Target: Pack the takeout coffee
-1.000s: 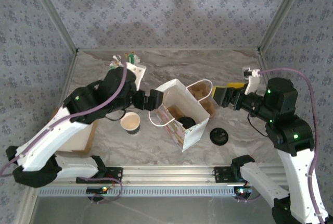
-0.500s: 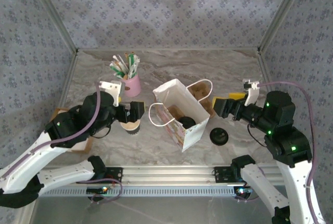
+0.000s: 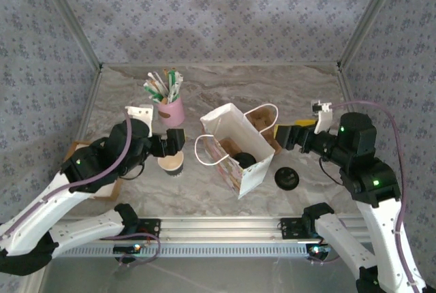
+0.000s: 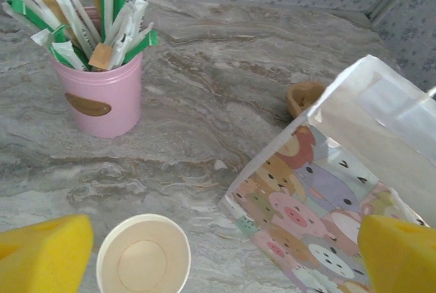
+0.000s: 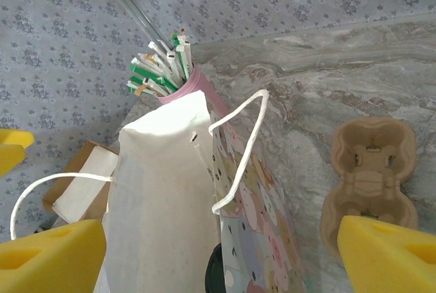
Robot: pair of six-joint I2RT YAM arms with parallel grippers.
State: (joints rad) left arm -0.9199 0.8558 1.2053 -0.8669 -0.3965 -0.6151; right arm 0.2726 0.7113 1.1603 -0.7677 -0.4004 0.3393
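Note:
I have open fingers and the white napkins (image 5: pixel 86 184) are uncovered in the cardboard box, so I should keep moving my left gripper toward the box and close it on the top napkin (image 3: pixel 105 191).
An empty paper coffee cup (image 3: pixel 171 162) (image 4: pixel 143 262) stands open on the marble table, left of the paper bag. The animal-print bag (image 3: pixel 235 146) (image 4: pixel 340 191) (image 5: pixel 163 191) stands upright and open, with something round and black (image 3: pixel 245 160) (image 5: pixel 214 269) inside it. A black lid (image 3: pixel 287 178) lies on the table to the bag's right. My left gripper (image 3: pixel 170 142) (image 4: pixel 218 266) hovers open just behind the cup, holding nothing. To the right of the bag, beside its handle, my right gripper (image 3: pixel 289 135) (image 5: pixel 218 259) is open and empty.
A pink holder of stirrers and sachets (image 3: pixel 170 109) (image 4: pixel 102 95) (image 5: pixel 160 78) stands behind the cup. A cardboard cup carrier (image 3: pixel 262 126) (image 5: pixel 371 170) lies behind the bag. A cardboard box (image 3: pixel 102 174) sits at the left edge. Patterned walls enclose the table.
My left arm has pulled back from the bag's left edge to a spot over the paper cup. The right gripper shifted slightly and its jaws spread a little wider.

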